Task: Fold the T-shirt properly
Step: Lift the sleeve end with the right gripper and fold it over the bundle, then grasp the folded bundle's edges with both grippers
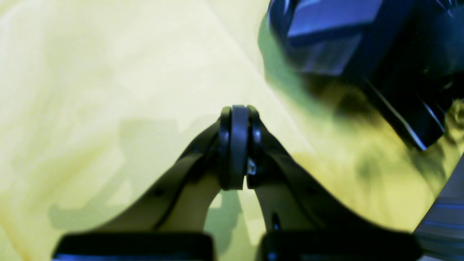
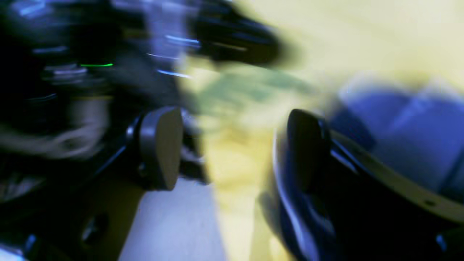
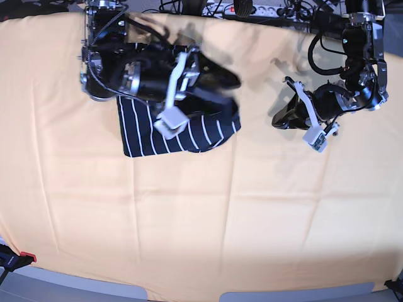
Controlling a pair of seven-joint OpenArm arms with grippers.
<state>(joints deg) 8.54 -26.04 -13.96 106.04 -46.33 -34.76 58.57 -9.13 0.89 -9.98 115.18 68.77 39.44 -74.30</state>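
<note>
Next, my right gripper moves back, because my right arm reaches across the T-shirt to its crooked end [image 3: 217, 128], and my left gripper should straighten that end [image 3: 229, 121].
The T-shirt [image 3: 154, 135] lies partly folded in an uneven dark striped shape at the back left of the orange-covered table [image 3: 189, 220]. In the base view its upper part is hidden under my right arm. My right gripper [image 3: 228, 82] hovers, blurred by motion, high above the T-shirt's far right part. In the right wrist view the right gripper [image 2: 235, 148] is open and empty, with its pads [image 2: 161, 145] wide apart. My left gripper [image 3: 278, 118] is over bare cloth to the right of the T-shirt. In the left wrist view the left gripper [image 1: 235, 145] has its fingers pressed together with nothing between them.
Cables and a power strip [image 3: 252, 9] run along the table's back edge. A red clamp [image 3: 25, 257] sits at the front left corner. A blurred bluish shape [image 2: 398, 137] at the right of the right wrist view cannot be identified. The right arm [image 1: 362, 43] shows in the left wrist view.
</note>
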